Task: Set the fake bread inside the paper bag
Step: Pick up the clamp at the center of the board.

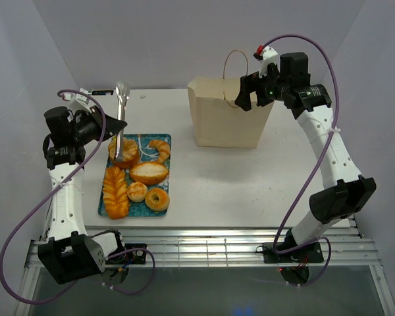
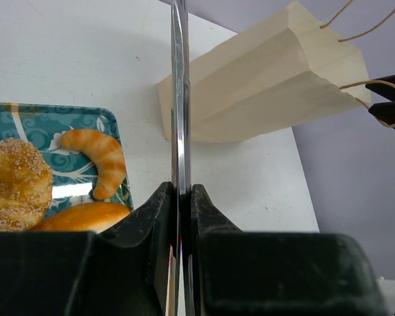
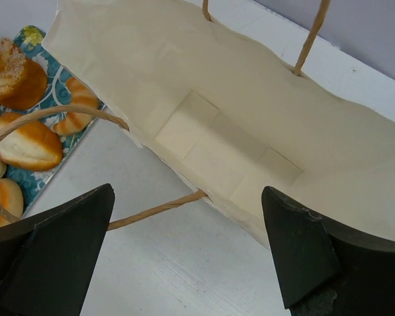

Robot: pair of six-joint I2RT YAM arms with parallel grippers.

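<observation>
The paper bag is standing at the back with its broad side (image 1: 227, 125) to the front, so my right gripper needs to turn the bag and pull it forward next to the tray (image 1: 214, 174).
Several glossy toy pastries lie on a teal tray (image 1: 142, 141): round pastry (image 1: 127, 155), croissant (image 1: 161, 148), oval roll (image 1: 149, 173), braided loaf (image 1: 116, 191), small bun (image 1: 137, 191) and bagel (image 1: 157, 199). My left gripper (image 1: 118, 124) is shut on metal tongs (image 1: 121, 105), whose near end is held in the air above the round pastry. In the left wrist view the tongs (image 2: 179, 99) stand edge-on between my shut fingers. The paper bag (image 1: 224, 122) stands upright and open at the back. My right gripper (image 1: 247, 92) is open over its near rim. The bag's inside (image 3: 224, 145) looks empty, and its cord handle (image 3: 155, 209) runs past my left finger.
The tray sits at the left of the white table (image 1: 250, 191), with the bag behind and to its right. Grey walls close in the table at the back and sides. A metal rail (image 1: 204, 247) runs along the near edge.
</observation>
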